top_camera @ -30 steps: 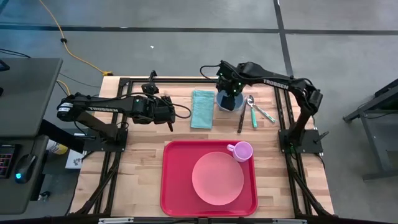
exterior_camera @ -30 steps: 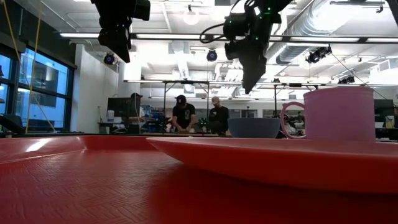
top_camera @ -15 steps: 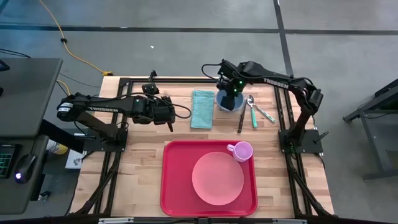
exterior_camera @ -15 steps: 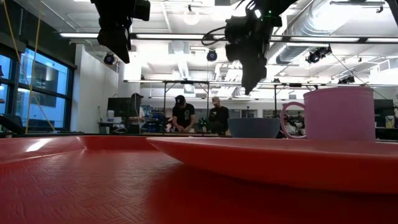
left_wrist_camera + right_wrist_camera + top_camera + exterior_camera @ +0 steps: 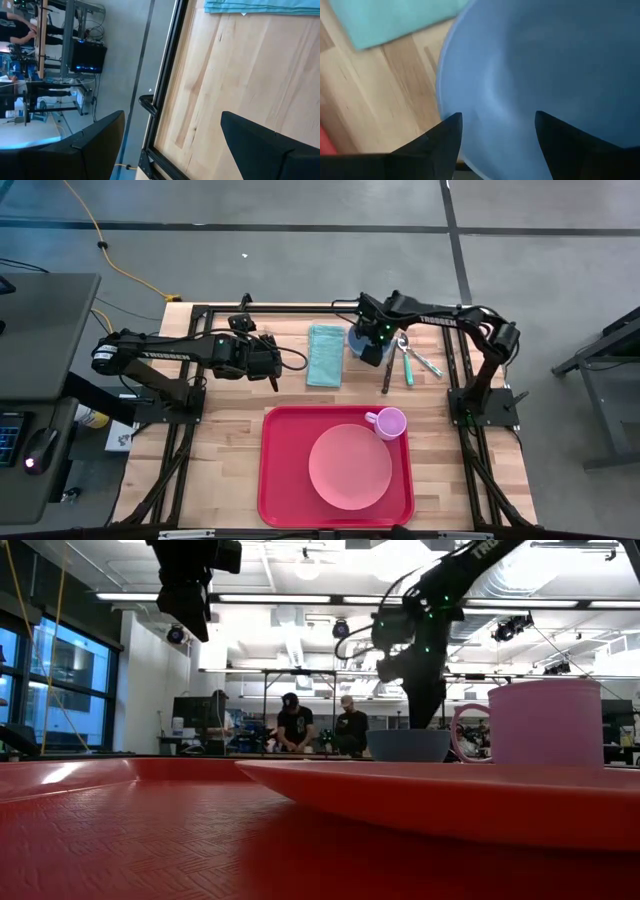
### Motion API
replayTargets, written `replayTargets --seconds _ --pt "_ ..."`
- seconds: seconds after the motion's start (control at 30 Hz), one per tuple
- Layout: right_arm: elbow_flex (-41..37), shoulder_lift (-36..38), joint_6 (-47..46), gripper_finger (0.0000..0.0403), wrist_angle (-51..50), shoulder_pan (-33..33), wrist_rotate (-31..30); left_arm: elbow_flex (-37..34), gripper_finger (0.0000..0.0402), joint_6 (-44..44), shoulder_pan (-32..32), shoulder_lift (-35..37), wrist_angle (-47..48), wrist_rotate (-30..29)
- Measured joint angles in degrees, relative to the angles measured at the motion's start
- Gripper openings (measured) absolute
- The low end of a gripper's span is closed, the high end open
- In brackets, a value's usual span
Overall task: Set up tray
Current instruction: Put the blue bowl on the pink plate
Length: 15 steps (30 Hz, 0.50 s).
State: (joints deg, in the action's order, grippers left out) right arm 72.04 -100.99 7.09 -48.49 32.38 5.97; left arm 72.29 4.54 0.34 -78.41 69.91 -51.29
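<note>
Next, I lift clear and move over so that my fingers go on both sides of the rim (image 5: 351, 343) beside the napkin before they close, because the blue bowl's rim (image 5: 440, 102) runs under one finger of my right gripper.
The red tray (image 5: 275, 480) lies at the table's near edge and carries a pink plate (image 5: 350, 467) and a pink mug (image 5: 388, 423). A blue bowl (image 5: 354, 340) stands on the wood at the far side. My right gripper (image 5: 378, 348) is open and low over the bowl. In the right wrist view both fingertips (image 5: 427, 147) are over the inside of the bowl (image 5: 545, 60). The low view shows this gripper (image 5: 428, 718) reaching down to the bowl (image 5: 408, 745). My left gripper (image 5: 272, 370) waits open above the table, left of the napkin.
A folded teal napkin (image 5: 325, 354) lies left of the bowl. A spoon (image 5: 403, 348), a teal-handled fork (image 5: 408, 370) and a dark knife (image 5: 386, 376) lie right of it. Bare wood shows between these and the tray. People stand in the room beyond the table.
My right gripper has come down from high above the bowl to its rim, shifting slightly toward the table's right and near edge, and its arm has stretched out lower. The bowl has stayed where it was.
</note>
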Motion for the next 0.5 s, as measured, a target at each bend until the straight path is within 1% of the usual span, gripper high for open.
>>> replayTargets --seconds 0.23,0.5 --pt "-3.6 0.0 0.8 0.0229 2.2 0.2 0.3 0.0 0.0363 0.0 0.0 0.0 0.0 0.0" --pt "-2.7 1.1 2.2 0.0229 2.5 0.3 -0.1 0.0 0.0363 0.0 0.0 0.0 0.0 0.0"
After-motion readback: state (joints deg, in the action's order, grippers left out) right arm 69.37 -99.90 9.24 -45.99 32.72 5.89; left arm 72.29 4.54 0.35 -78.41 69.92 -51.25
